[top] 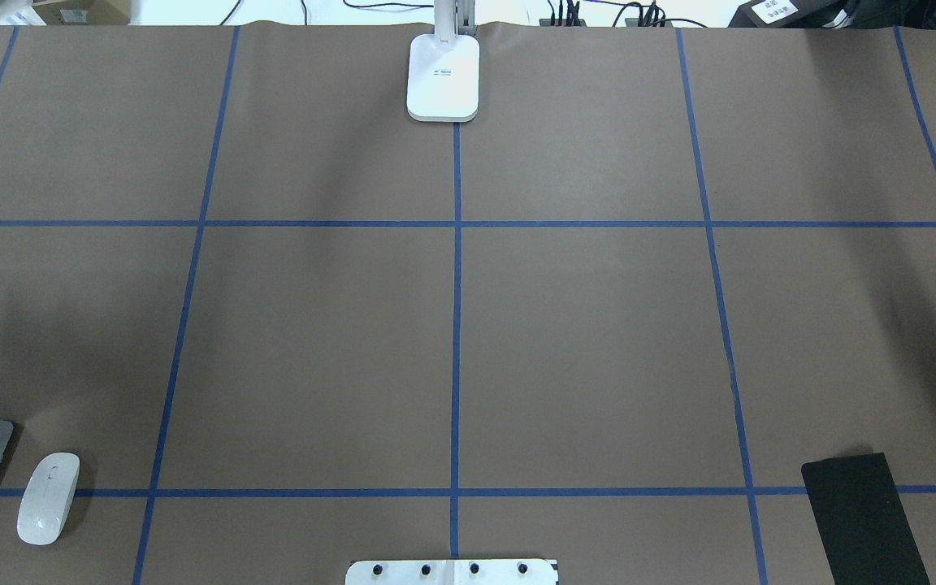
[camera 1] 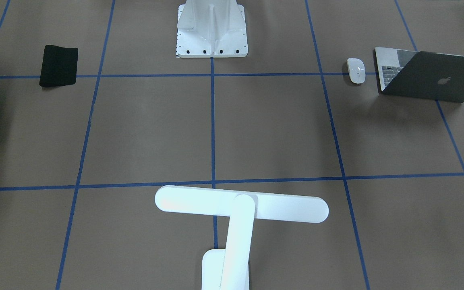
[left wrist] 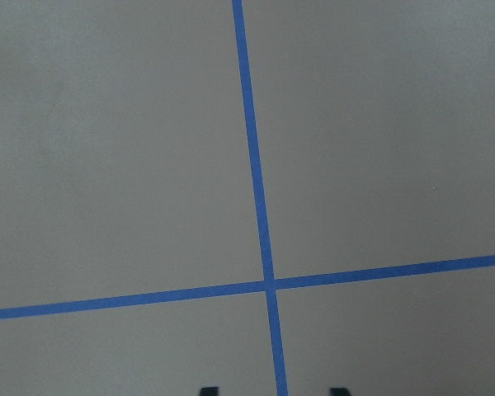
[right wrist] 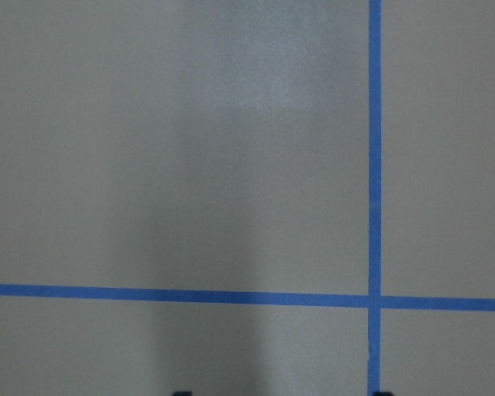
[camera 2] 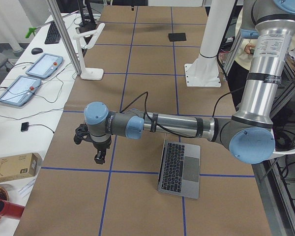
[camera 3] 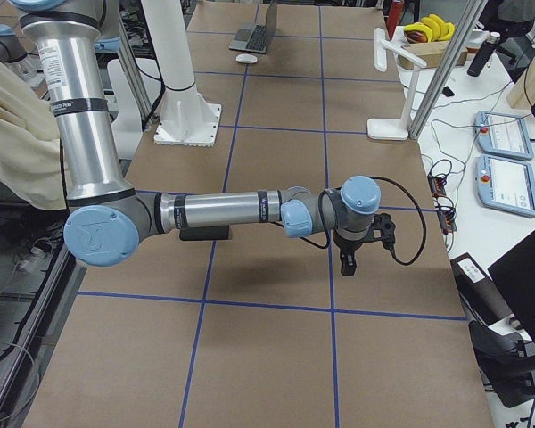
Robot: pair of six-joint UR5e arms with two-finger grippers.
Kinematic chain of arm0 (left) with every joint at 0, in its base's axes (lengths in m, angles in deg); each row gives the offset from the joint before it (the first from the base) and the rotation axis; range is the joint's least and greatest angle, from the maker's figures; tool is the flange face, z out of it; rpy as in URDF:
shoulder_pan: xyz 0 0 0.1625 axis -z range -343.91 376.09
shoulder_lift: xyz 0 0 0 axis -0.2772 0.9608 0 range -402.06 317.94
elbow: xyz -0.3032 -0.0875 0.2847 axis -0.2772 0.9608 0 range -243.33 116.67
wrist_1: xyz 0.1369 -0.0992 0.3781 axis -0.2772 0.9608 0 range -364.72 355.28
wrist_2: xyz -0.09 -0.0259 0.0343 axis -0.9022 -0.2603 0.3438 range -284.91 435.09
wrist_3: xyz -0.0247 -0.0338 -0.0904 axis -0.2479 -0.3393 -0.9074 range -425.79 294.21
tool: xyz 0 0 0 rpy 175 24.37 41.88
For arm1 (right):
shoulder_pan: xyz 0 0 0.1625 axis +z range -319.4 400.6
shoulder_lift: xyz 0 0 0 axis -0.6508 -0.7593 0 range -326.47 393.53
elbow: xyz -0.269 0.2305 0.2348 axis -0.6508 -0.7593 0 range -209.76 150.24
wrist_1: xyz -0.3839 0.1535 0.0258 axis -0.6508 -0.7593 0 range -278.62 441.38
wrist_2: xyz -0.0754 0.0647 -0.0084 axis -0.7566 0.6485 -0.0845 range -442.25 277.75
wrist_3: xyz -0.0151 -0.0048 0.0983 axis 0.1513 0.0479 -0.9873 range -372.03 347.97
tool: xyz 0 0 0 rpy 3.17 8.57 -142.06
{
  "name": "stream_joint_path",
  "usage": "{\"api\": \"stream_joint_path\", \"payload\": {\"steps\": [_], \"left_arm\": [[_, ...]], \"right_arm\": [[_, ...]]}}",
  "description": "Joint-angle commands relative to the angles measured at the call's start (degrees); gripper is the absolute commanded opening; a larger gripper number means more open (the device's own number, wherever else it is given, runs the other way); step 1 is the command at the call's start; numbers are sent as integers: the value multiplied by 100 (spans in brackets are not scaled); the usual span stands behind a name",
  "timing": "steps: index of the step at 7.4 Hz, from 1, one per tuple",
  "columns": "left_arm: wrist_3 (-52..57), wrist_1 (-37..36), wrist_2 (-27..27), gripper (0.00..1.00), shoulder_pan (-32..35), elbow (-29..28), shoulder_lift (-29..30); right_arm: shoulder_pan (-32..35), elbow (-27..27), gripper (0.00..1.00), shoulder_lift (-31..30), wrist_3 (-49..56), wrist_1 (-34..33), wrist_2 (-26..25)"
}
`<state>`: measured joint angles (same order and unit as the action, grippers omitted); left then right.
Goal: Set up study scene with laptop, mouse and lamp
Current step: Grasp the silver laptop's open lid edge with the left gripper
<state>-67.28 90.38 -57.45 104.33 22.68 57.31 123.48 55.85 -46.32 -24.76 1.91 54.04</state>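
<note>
My gripper will bring the keyboard base [camera 1: 389, 70] along, still open, when it carries the laptop by its lid, because the lid stands open by itself at the hinge [camera 1: 421, 97].
The laptop [camera 1: 429, 76] stands open on the robot's left end of the table, keys toward the robot. The white mouse [camera 1: 356, 71] lies just beside it, toward the table's middle. The lamp [camera 1: 240, 209] stands upright at the far edge opposite the robot, its base [top: 444, 77] on the centre tape line. My left gripper [left wrist: 273, 391] is open and holds nothing, hovering over a tape crossing; in the exterior left view the left gripper [camera 2: 99, 157] hangs to the left of the laptop [camera 2: 179, 167]. My right gripper [right wrist: 281, 393] is open over bare paper, its [camera 3: 346, 265] wrist far from all three things.
A flat black mat [camera 1: 59, 65] lies at the robot's right end, partly under the right arm [camera 3: 223, 212]. The white ribbed pedestal [camera 1: 212, 30] stands at the robot's edge. Blue tape [top: 457, 325] grids the brown paper. A person [camera 2: 246, 49] stands behind the robot.
</note>
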Motion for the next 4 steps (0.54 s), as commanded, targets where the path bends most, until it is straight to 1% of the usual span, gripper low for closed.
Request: {"api": "stream_joint_path", "payload": {"steps": [1, 2, 3, 4], "left_arm": [[-9, -1, -9, 100, 0, 12, -5], [-27, -96, -174, 100, 78, 465, -161], [-288, -236, -306, 100, 323, 1104, -624], [-525, -812, -299, 100, 473, 1703, -881]], "right_arm": [[0, 52, 100, -21, -54, 134, -197], [-61, 78, 100, -56, -72, 142, -321], [-70, 43, 100, -100, -72, 90, -340], [-184, 17, 100, -196, -72, 81, -340]]}}
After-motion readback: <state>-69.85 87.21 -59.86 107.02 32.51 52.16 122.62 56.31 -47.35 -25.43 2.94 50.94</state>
